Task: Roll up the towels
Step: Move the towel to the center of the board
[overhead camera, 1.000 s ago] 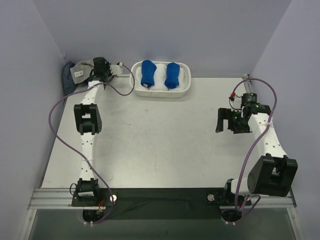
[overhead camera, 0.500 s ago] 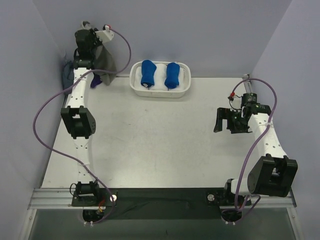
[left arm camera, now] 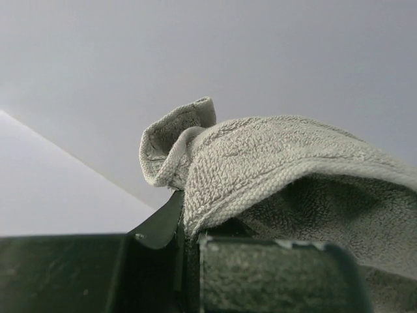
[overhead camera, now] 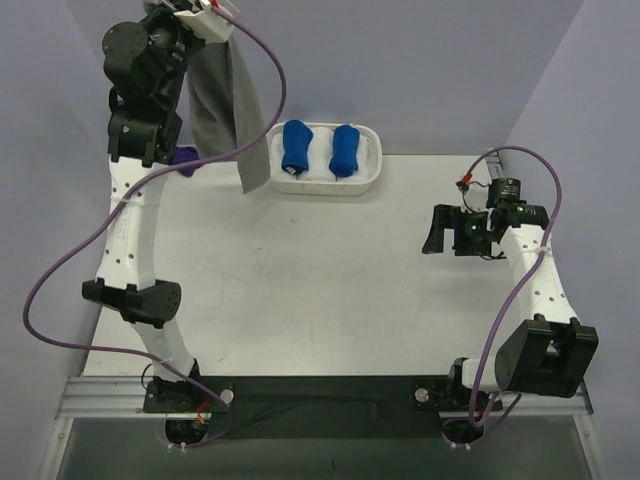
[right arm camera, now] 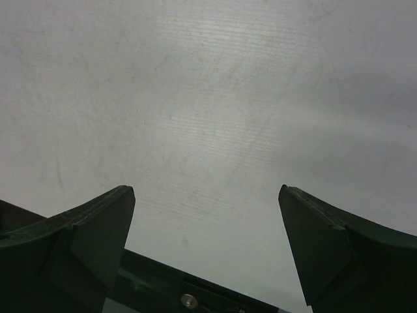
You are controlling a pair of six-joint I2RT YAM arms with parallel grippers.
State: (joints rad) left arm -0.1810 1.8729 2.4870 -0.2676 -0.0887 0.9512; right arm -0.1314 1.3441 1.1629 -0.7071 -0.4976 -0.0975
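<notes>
I should keep my right gripper open while the grey towel's lower end (overhead camera: 253, 177) hangs free and the table's middle (overhead camera: 345, 305) is clear, until that end of the towel lands there. I should then close my right gripper on it.
My left gripper (overhead camera: 172, 12) is raised high at the far left and is shut on an edge of the grey towel (overhead camera: 222, 100). The towel hangs down in a long drape, and its lower corner ends beside the white basket's left end. In the left wrist view the towel (left arm camera: 280, 163) bunches over the closed gripper (left arm camera: 186, 228), pinched between the fingers (left arm camera: 159, 225). My right gripper (overhead camera: 437, 235) is open and empty, low over the table at the right. In the right wrist view it (right arm camera: 207, 195) frames only bare table (right arm camera: 208, 91).
A white basket (overhead camera: 372, 172) stands at the far middle with two bright blue towel rolls (overhead camera: 296, 145) in it. A small purple cloth (overhead camera: 186, 157) shows on the table under the left arm. Lavender walls enclose the back and sides.
My left arm has risen from the far-left corner, lifting the grey towel off its pile until it hangs free. My right gripper has barely shifted.
</notes>
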